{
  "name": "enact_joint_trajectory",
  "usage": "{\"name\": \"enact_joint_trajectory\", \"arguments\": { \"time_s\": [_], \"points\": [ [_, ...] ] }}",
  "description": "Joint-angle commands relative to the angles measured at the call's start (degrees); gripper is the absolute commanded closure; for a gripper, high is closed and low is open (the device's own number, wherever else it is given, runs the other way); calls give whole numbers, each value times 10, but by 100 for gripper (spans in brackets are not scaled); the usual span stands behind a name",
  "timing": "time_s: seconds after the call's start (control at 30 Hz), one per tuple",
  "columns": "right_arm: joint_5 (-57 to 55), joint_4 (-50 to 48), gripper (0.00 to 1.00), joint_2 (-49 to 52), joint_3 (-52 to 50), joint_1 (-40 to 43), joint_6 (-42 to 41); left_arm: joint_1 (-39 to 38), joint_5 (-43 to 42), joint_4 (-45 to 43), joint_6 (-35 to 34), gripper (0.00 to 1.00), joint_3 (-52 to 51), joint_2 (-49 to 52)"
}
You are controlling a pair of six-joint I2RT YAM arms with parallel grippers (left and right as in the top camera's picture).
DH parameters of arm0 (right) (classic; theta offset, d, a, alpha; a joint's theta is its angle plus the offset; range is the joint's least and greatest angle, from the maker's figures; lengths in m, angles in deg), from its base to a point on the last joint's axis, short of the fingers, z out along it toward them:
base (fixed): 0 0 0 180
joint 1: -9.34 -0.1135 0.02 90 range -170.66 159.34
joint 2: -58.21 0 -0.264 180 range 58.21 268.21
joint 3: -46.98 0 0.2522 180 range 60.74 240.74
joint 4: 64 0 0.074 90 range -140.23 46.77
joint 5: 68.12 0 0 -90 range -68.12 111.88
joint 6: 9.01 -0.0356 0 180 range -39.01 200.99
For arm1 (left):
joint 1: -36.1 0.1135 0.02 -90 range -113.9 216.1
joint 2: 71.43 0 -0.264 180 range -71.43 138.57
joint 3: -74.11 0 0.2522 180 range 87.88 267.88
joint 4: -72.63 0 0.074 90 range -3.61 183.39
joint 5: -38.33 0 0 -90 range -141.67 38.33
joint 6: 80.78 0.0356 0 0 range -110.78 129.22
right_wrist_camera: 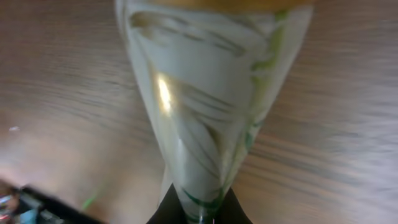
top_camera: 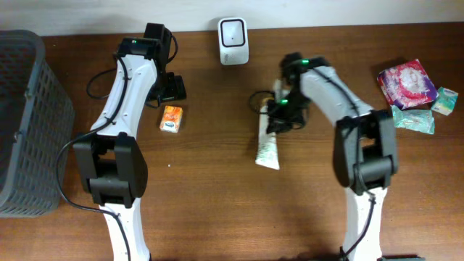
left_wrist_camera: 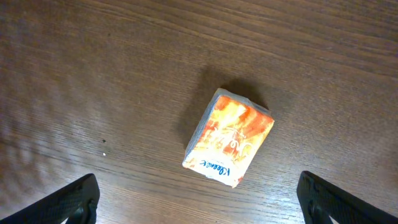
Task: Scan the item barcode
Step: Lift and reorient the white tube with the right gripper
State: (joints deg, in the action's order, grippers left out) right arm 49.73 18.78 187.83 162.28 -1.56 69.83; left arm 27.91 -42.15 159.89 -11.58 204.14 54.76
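Observation:
The tube's leaf-patterned side [right_wrist_camera: 205, 93] is showing and the tube's barcode is hidden, so next my right gripper puts the tube down, takes hold of it again and turns it in front of the white barcode scanner [top_camera: 233, 34].
A white tube with green markings [top_camera: 267, 142] is held up above the wooden table, centre right. My right gripper [top_camera: 275, 110] is shut on its white body, away from the gold cap; in the right wrist view the tube [right_wrist_camera: 208, 112] fans out from the pinched part between my two dark fingertips [right_wrist_camera: 166, 210]. A white barcode scanner [top_camera: 233, 40] stands at the back centre. A small orange packet [top_camera: 171, 118] lies left of centre. My left gripper [left_wrist_camera: 199, 199] hangs open above the packet [left_wrist_camera: 229, 138], its fingers wide at both lower corners and touching nothing.
A dark mesh basket [top_camera: 29, 123] fills the far left. Pink and teal packets [top_camera: 413, 94] lie at the far right. Bare wood lies between the scanner and the tube.

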Motion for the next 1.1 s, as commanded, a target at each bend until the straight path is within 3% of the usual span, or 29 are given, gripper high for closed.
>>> {"name": "enact_joint_trajectory", "arguments": {
  "time_s": [0.0, 0.03, 0.13, 0.17, 0.27, 0.37, 0.47, 0.53, 0.73, 0.77, 0.83, 0.93, 1.07],
  "points": [
    [23, -27, 90, 10, -77, 76, 54, 1, 6, 1, 0, 1, 7, -2],
    [-20, -33, 58, 10, -107, 113, 52, 1, 6, 1, 0, 1, 7, -2],
    [-93, 39, 26, 8, -61, 159, 52, 1, 6, 1, 0, 1, 7, -2],
    [-106, 89, 24, 8, -13, 162, 52, 1, 6, 1, 0, 1, 7, -2],
    [-113, 186, 25, 8, 103, 134, 51, 1, 6, 1, 0, 1, 7, -2],
    [-221, 247, 33, 6, 183, 60, -54, 1, 6, 1, 0, 1, 7, -2],
    [-363, 239, 62, 10, 164, -42, -219, 1, 6, 1, 0, 1, 7, -2],
    [-422, 204, 72, 10, 124, -101, -280, 1, 6, 1, 0, 1, 7, -2],
    [-466, 130, 82, 10, 10, -112, -299, 0, 6, 1, 0, 1, 7, -2],
    [-480, 130, 82, 10, 3, -103, -299, 0, 6, 1, 0, 1, 7, -2],
    [-481, 132, 46, 10, 2, -73, -298, 1, 6, 1, 0, 1, 7, -2],
    [-483, 123, 42, 10, 2, -44, -296, -2, 6, 1, 0, 1, 7, -2],
    [-485, 85, 35, 10, 2, -21, -184, -2, 6, 1, 0, 1, 7, -2]
  ]
}}
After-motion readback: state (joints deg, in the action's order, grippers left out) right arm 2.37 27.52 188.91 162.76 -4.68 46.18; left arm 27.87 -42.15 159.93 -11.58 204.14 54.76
